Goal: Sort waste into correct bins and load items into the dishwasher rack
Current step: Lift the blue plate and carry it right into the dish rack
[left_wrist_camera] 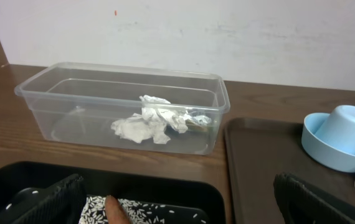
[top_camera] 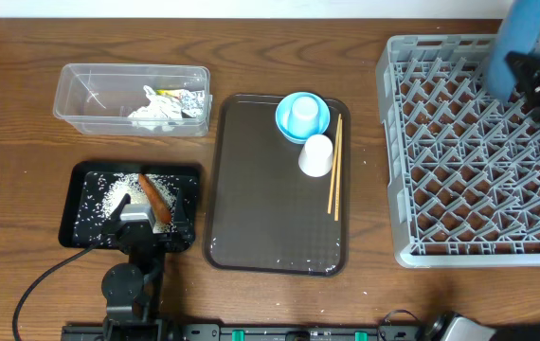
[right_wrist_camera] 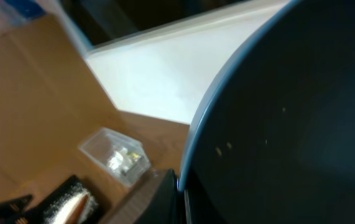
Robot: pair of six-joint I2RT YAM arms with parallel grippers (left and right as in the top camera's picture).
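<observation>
My right gripper is holding the dark-blue plate [top_camera: 519, 45] edge-up over the empty grey rack [top_camera: 478, 118], so it should now lower the plate until the plate's lower edge touches the rack, then let go.
My left gripper [top_camera: 147, 210] [left_wrist_camera: 184, 208] hangs wide open low over the black tray [top_camera: 81, 204] [left_wrist_camera: 165, 186]. That tray holds white rice [top_camera: 109, 194] [left_wrist_camera: 143, 214] and the orange carrot [top_camera: 153, 199] [left_wrist_camera: 115, 211], which lies between the fingers untouched. The clear tub [top_camera: 81, 95] [left_wrist_camera: 53, 99] contains crumpled tissue [top_camera: 152, 111] [left_wrist_camera: 146, 121] and the wrapper [top_camera: 187, 102]. My right gripper [top_camera: 514, 71] [right_wrist_camera: 180, 186] is shut on the rim of the dark-blue plate [top_camera: 524, 33] [right_wrist_camera: 277, 124], held edge-up above the grey rack [top_camera: 478, 161].
A brown serving tray [top_camera: 261, 189] carries the light-blue bowl [top_camera: 289, 123] [left_wrist_camera: 327, 152] with a pale-blue cup upturned in it. The white cup [top_camera: 315, 154] and the wooden chopsticks [top_camera: 334, 180] lie on it too. The left arm's cable trails by the table's front edge.
</observation>
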